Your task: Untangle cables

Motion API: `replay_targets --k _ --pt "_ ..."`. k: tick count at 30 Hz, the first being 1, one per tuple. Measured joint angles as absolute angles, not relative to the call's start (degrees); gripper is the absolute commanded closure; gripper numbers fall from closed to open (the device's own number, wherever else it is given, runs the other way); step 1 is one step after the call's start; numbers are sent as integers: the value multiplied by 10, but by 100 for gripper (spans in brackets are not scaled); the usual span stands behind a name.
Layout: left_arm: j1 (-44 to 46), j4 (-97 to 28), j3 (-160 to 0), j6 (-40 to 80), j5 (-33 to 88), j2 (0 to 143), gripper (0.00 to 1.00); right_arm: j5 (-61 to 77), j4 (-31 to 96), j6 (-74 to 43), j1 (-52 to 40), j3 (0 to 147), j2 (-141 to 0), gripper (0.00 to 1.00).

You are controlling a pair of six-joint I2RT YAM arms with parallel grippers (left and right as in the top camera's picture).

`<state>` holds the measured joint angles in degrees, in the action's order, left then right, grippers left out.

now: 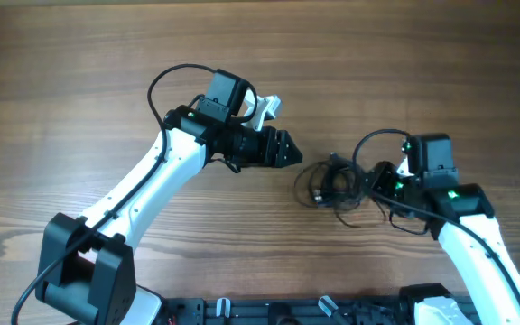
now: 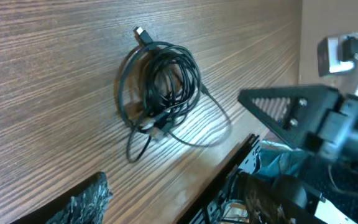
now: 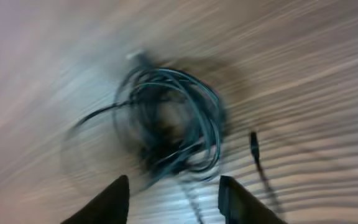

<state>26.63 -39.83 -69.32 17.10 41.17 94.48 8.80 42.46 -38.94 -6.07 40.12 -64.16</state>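
Note:
The bundle of cables is away from my left gripper, so my right gripper should move it closer before my left gripper picks up a loop of it.
The cables lie as one coiled black bundle on the wooden table, right of centre. In the left wrist view the bundle shows a grey-tipped plug at its top and a loose loop trailing out. My left gripper is open and empty, a little left of the bundle and apart from it; it also shows in its own view. My right gripper is open and empty at the bundle's right edge. Its view is blurred: the bundle lies just ahead of the open fingers, with a loose plug end beside it.
The wooden table spreads around the bundle. The robot base and black rail run along the front edge. In the left wrist view the right arm's gripper stands right of the bundle, near the table edge.

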Motion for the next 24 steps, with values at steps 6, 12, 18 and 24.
replay_targets --k 6,12,18,24 --pt "266 -395 -693 171 396 945 25 79 358 -351 -61 401 -736 54" --pt "266 -398 -693 171 388 945 25 94 296 -306 -61 402 -867 96" --pt "266 -398 -693 171 388 945 24 334 206 -257 -59 401 -877 96" --pt "266 -401 -693 171 388 945 23 523 175 -232 -60 401 -806 96"
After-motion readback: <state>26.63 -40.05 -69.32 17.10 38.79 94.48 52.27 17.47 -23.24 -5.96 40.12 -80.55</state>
